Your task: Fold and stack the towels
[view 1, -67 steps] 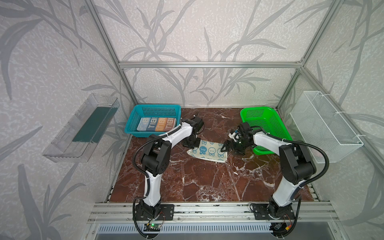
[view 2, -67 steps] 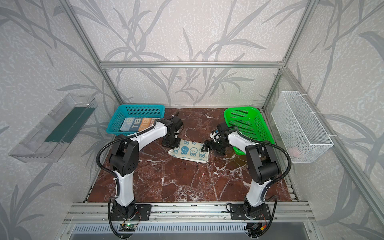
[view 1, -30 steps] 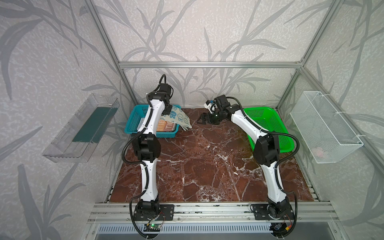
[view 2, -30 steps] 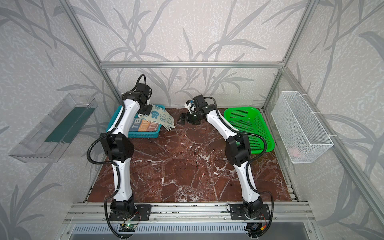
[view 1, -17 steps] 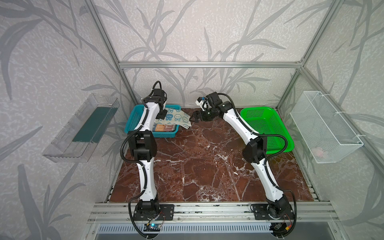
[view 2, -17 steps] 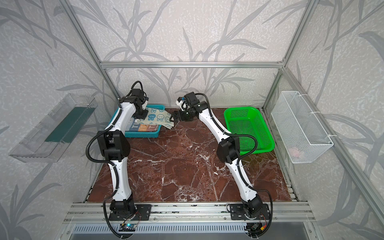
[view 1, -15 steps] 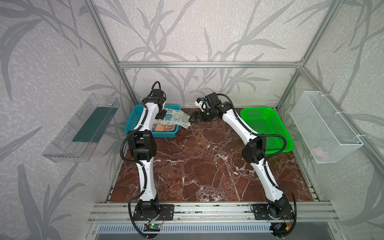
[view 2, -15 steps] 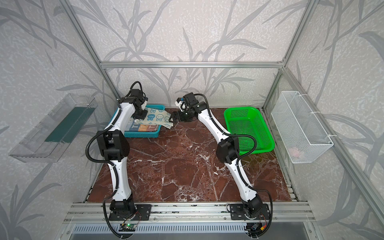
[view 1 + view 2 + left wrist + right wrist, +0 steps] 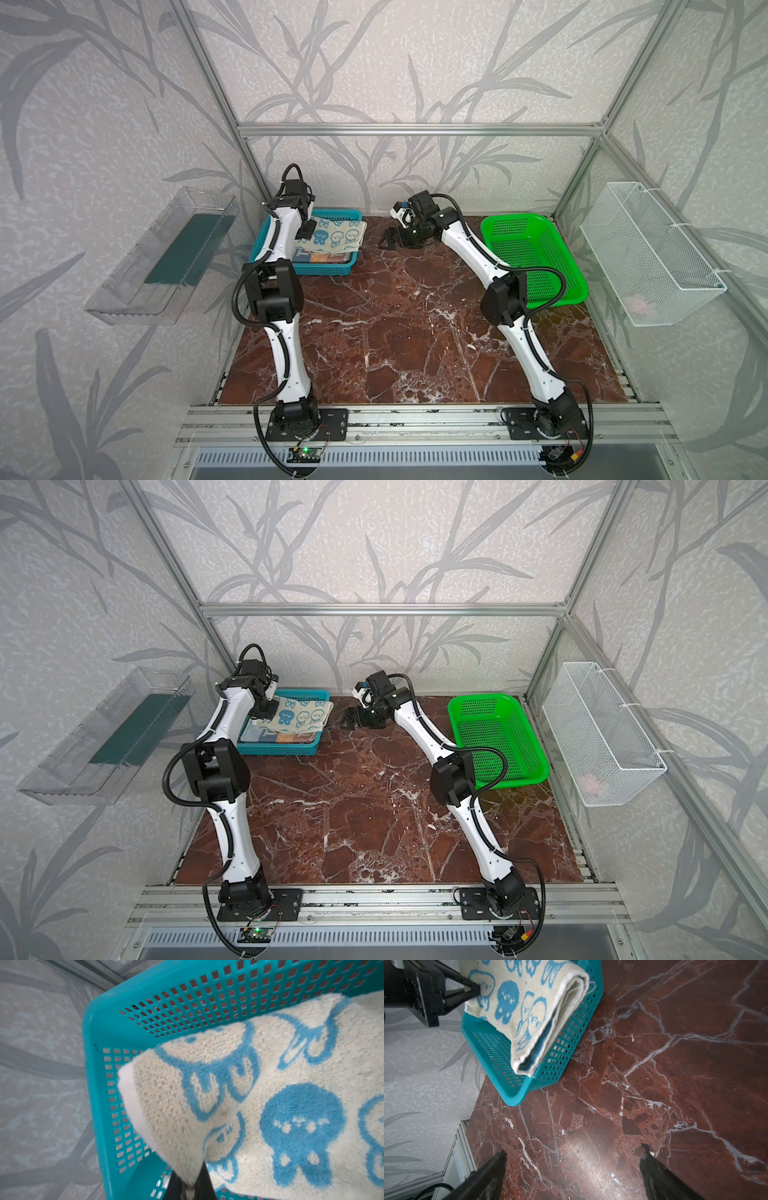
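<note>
The bunny towel's loose end (image 9: 360, 232) hangs over the blue basket's rim, so the robot's left gripper goes on pulling toward the basket's opposite side (image 9: 258, 245) until that end falls inside.
A folded cream-and-blue bunny towel (image 9: 336, 237) (image 9: 300, 717) lies draped across the top of the blue basket (image 9: 324, 270) (image 9: 282, 750). Its right end hangs over the rim. My left gripper (image 9: 308, 229) (image 9: 269, 708) is shut on the towel's left corner, and the pinched cloth (image 9: 187, 1126) rises from its fingers (image 9: 204, 1184). Another folded towel (image 9: 328, 257) (image 9: 291, 738) lies underneath in the basket, mostly hidden. My right gripper (image 9: 388, 240) (image 9: 351, 717) (image 9: 574, 1151) is open and holds nothing, just right of the basket above the marble. The towel (image 9: 533, 1007) and the basket (image 9: 519, 1093) show in its wrist view.
An empty green basket (image 9: 536, 257) (image 9: 498, 737) stands at the back right of the marble table (image 9: 395, 332). A white wire basket (image 9: 648, 253) hangs on the right wall. On the left wall is a clear tray (image 9: 166, 257).
The towel went from the table's middle up to the blue basket in my left gripper. My right gripper followed to the left, open. In the last half second my left gripper drew the towel further left over the basket.
</note>
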